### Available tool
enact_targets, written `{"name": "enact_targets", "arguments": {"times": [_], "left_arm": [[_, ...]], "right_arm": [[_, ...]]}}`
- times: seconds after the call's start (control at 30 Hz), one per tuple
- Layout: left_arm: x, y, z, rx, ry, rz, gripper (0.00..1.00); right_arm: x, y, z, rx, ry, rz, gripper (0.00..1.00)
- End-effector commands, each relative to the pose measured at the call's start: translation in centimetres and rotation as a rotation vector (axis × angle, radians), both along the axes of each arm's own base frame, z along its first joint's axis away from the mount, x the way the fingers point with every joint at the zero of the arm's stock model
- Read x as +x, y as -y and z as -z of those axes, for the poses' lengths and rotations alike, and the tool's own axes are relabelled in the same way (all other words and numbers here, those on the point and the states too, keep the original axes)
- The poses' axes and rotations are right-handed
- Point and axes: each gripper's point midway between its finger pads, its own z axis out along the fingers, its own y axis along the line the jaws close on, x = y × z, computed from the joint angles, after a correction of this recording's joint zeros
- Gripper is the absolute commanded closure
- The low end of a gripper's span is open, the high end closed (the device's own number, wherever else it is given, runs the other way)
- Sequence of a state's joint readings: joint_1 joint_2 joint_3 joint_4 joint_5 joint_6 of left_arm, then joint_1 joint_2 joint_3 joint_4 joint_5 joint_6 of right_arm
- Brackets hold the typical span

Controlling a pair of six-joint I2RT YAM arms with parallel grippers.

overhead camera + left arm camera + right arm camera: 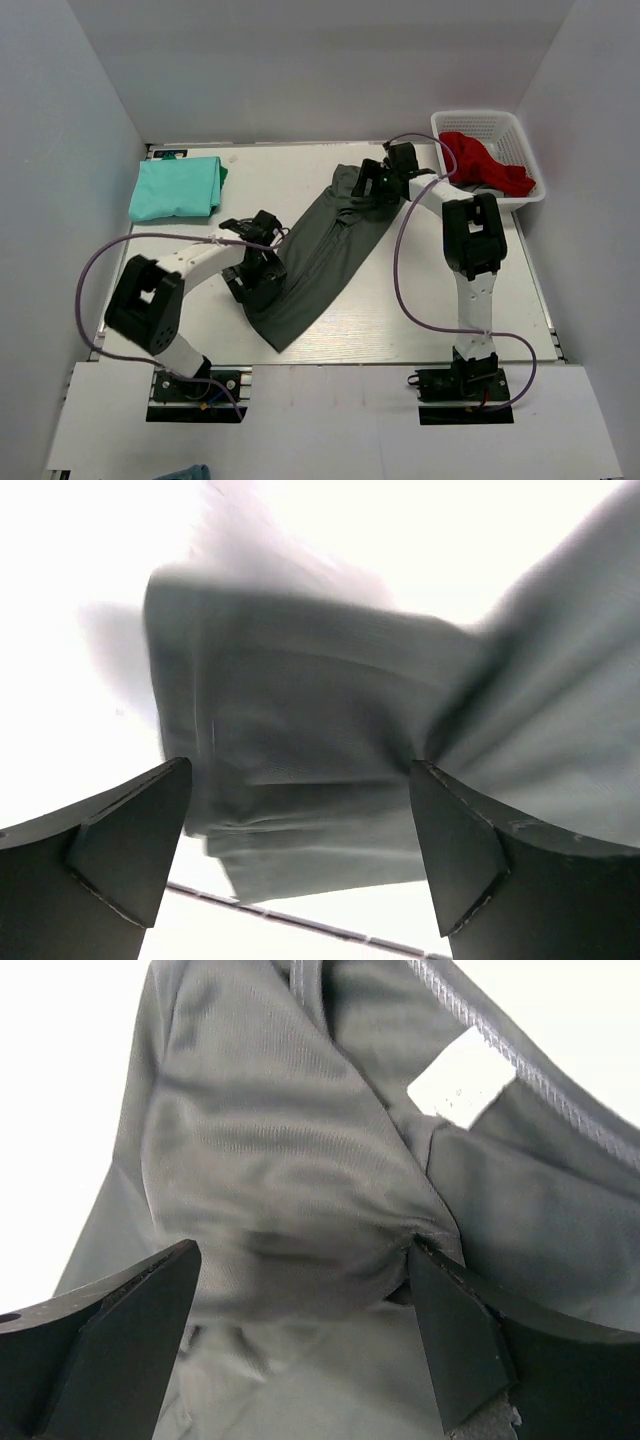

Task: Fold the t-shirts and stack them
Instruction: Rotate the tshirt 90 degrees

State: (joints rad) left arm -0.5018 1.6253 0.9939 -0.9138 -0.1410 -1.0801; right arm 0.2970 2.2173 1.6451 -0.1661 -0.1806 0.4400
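The grey t-shirt (325,256) lies at a slant across the table, so the robot's right gripper should slide the collar end (347,184) inward and its left gripper should slide the hem end inward to straighten the grey t-shirt.
The dark charcoal grey t-shirt (325,255) lies in a long diagonal strip across the middle of the table. The mint-turquoise t-shirt (176,187) lies folded at the back left. My left gripper (262,262) is open over the shirt's lower left edge; the left wrist view shows the grey cloth (330,750) between its spread fingers (455,850). My right gripper (372,186) is open over the collar end; the right wrist view shows bunched grey cloth (280,1190) with a white label (460,1078) between its fingers (455,1335).
A white basket (528,150) at the back right holds a red garment (487,163). White walls enclose the table on three sides. Purple cables loop from both arms.
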Motion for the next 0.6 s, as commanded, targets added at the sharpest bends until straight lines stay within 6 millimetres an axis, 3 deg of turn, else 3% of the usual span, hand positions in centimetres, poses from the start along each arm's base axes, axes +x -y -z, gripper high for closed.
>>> {"name": "enact_targets", "arguments": {"times": [0.0, 0.07, 0.1, 0.17, 0.3, 0.43, 0.47, 0.57], "left_arm": [[1.2, 0.0, -4.8, -0.012, 0.194, 0.073, 0.0], [3.1, 2.3, -7.5, -0.093, 0.342, 0.215, 0.0], [2.7, 2.6, -7.9, -0.109, 0.344, 0.297, 0.0], [3.4, 5.2, -9.5, -0.199, 0.45, 0.519, 0.0], [3.3, 10.0, -11.2, -0.367, 0.608, 0.788, 0.0], [3.5, 12.1, -8.5, -0.339, 0.505, 0.866, 0.0], [3.9, 12.1, -6.7, -0.312, 0.457, 0.872, 0.0], [4.2, 12.2, -4.9, -0.252, 0.394, 0.874, 0.0]], "right_arm": [[-1.9, 0.1, -3.7, -0.052, 0.067, -0.077, 0.1], [-2.2, 0.3, -5.8, -0.087, 0.125, -0.099, 0.1], [-2.4, 0.2, -7.1, -0.105, 0.157, -0.132, 0.1], [-3.3, 0.6, -8.2, -0.143, 0.149, -0.157, 0.1], [-6.0, 1.5, -8.0, -0.158, 0.11, -0.142, 0.1], [-8.9, 2.2, -5.9, -0.159, 0.027, -0.119, 0.1], [-9.4, 1.9, -5.6, -0.156, 0.018, -0.131, 0.1], [-10.1, 1.5, -4.3, -0.127, 0.0, -0.136, 0.1]]}}
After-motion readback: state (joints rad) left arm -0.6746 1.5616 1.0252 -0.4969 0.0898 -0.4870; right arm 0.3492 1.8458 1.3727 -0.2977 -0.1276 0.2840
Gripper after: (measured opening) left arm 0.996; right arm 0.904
